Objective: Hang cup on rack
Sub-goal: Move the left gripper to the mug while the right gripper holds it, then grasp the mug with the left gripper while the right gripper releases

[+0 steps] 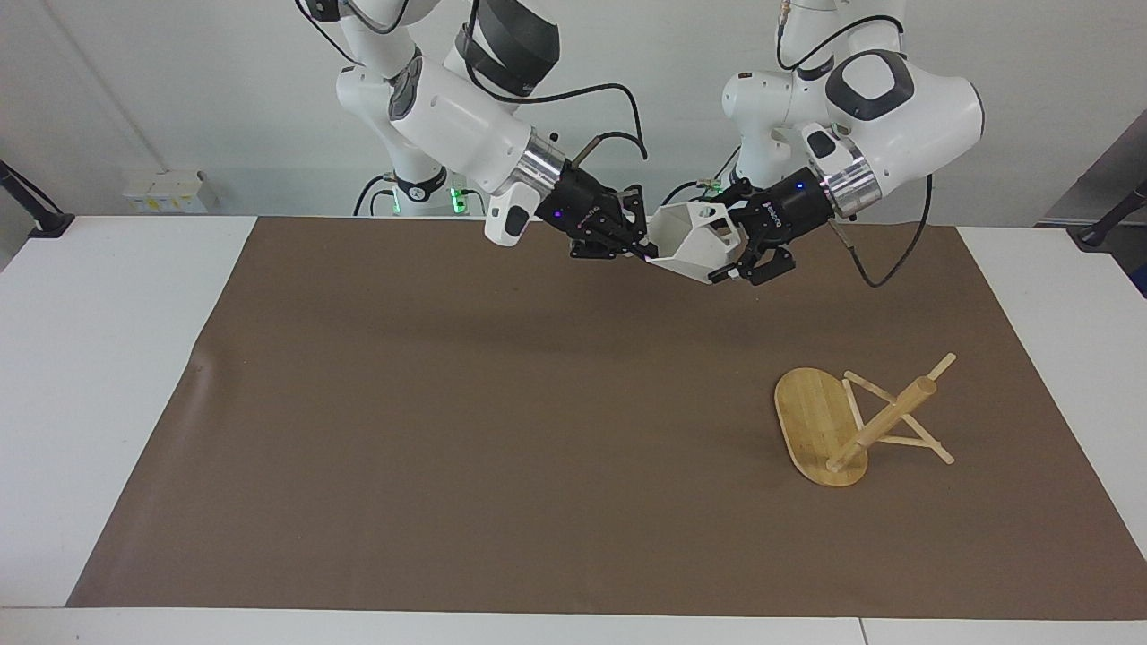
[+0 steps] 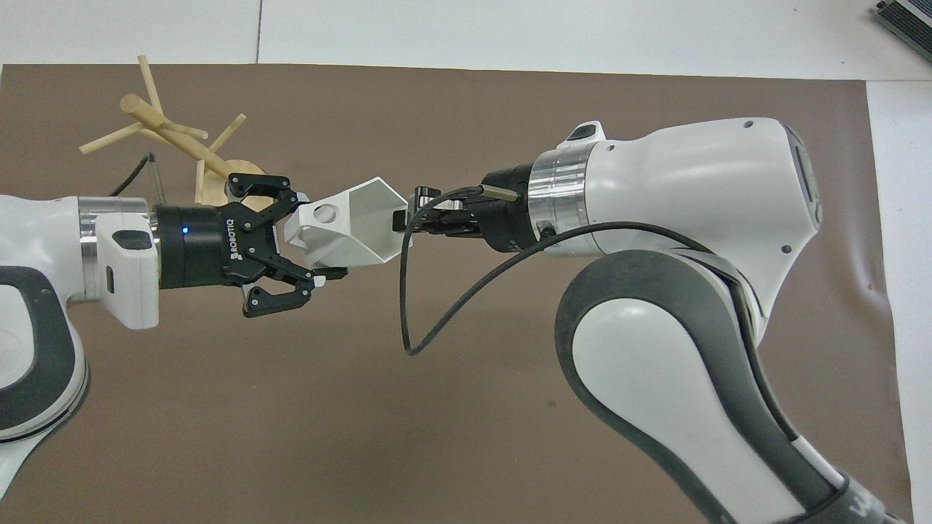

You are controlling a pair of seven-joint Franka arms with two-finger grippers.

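Note:
The cup's rim is in my closed right gripper, so next my right gripper opens and moves away before my left gripper takes the cup to the rack.
The white faceted cup hangs on its side in the air over the robots' edge of the brown mat, held from both ends. My right gripper is shut on its hexagonal rim. My left gripper is shut on the tapered bottom end, beside the blocky handle with the round hole. The bamboo rack sits on the mat toward the left arm's end, farther from the robots than the cup, with nothing on its pegs.
A brown mat covers most of the white table. A black cable loops down from the right wrist over the mat. In the overhead view the rack's oval base is partly hidden by the left gripper.

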